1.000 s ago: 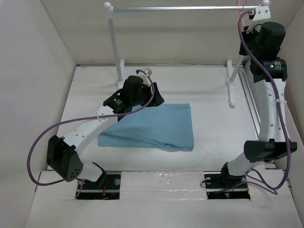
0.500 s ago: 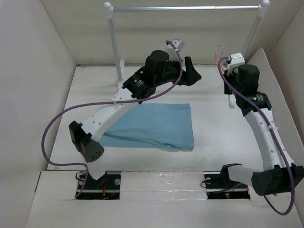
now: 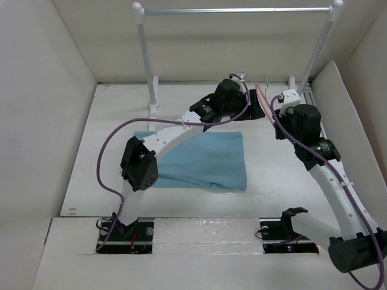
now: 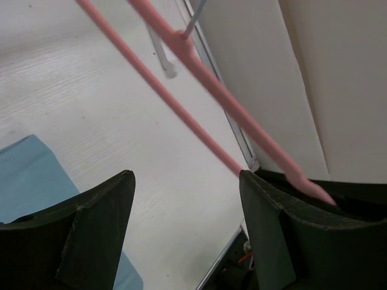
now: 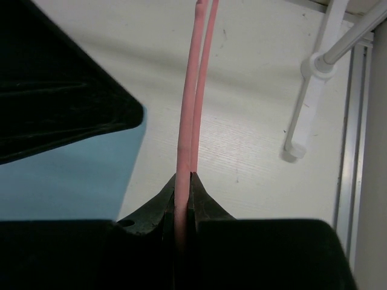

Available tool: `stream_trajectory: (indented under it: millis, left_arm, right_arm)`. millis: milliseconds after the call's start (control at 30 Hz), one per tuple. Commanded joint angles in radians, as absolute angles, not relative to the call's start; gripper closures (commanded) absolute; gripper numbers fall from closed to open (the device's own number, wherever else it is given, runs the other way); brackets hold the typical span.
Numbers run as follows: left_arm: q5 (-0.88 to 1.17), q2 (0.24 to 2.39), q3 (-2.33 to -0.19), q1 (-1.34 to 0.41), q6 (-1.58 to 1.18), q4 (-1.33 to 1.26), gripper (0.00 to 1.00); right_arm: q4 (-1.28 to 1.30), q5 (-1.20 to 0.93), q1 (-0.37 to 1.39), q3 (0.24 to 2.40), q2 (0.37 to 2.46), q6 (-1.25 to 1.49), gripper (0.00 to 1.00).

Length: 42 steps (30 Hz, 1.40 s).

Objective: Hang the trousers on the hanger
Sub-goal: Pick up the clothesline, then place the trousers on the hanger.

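Observation:
I have the hanger in my right gripper (image 3: 263,101); my left gripper should take it and lay it over the trousers' edge (image 3: 243,158) before my right gripper lifts that edge.
The light-blue trousers (image 3: 205,158) lie folded flat in the middle of the table, and a corner shows in the left wrist view (image 4: 27,175) and the right wrist view (image 5: 78,172). My right gripper (image 3: 277,116) (image 5: 184,179) is shut on the thin pink hanger (image 3: 263,98) (image 5: 188,109), held above the table at the back right. My left gripper (image 3: 258,104) (image 4: 184,187) is open just left of the hanger (image 4: 208,75), whose bars run past its right finger (image 4: 272,223). Nothing sits between its jaws.
The silver-white garment rail (image 3: 236,10) spans the back, with posts at the left (image 3: 145,54) and right (image 3: 314,57). One post foot (image 5: 295,150) stands near the hanger. White walls enclose the table, and a metal track (image 3: 314,106) runs along the right side.
My left arm left the trousers' far edge and swung up and right to the hanger, its jaws widening. My right arm brought the hanger down from the rail toward the table.

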State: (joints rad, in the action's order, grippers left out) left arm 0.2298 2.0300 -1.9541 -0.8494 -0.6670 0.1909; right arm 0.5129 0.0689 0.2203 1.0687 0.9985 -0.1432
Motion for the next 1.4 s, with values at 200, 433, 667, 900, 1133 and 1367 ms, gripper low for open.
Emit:
stream_trajectory:
  millis: [200, 433, 667, 900, 1133, 1367]
  left_arm:
    - [0.287, 1.925, -1.767, -0.851, -0.828, -0.147, 0.33]
    - [0.333, 2.009, -1.831, -0.851, -0.911, -0.123, 0.33]
    - [0.365, 2.042, -1.847, -0.851, -0.945, -0.12, 0.42]
    - [0.371, 2.019, -1.783, -0.851, -0.933, -0.083, 1.0]
    - [0.408, 1.977, -1.646, -0.851, -0.951, -0.161, 1.0]
    - [0.436, 1.896, -1.32, -0.851, -1.014, -0.379, 1.0]
  right_arm:
    - [0.429, 0.061, 0.298, 1.019, 0.954, -0.094, 1.0]
    - [0.407, 0.092, 0.348, 0.977, 0.925, -0.078, 1.0]
    - [0.4, 0.176, 0.44, 0.934, 0.933, -0.077, 1.0]
    - [0.487, 0.294, 0.483, 0.922, 0.95, -0.057, 1.0]
    - [0.653, 0.143, 0.483, 0.919, 0.897, -0.032, 0.33]
    - [0.796, -0.15, 0.384, 0.962, 0.85, -0.041, 0.29]
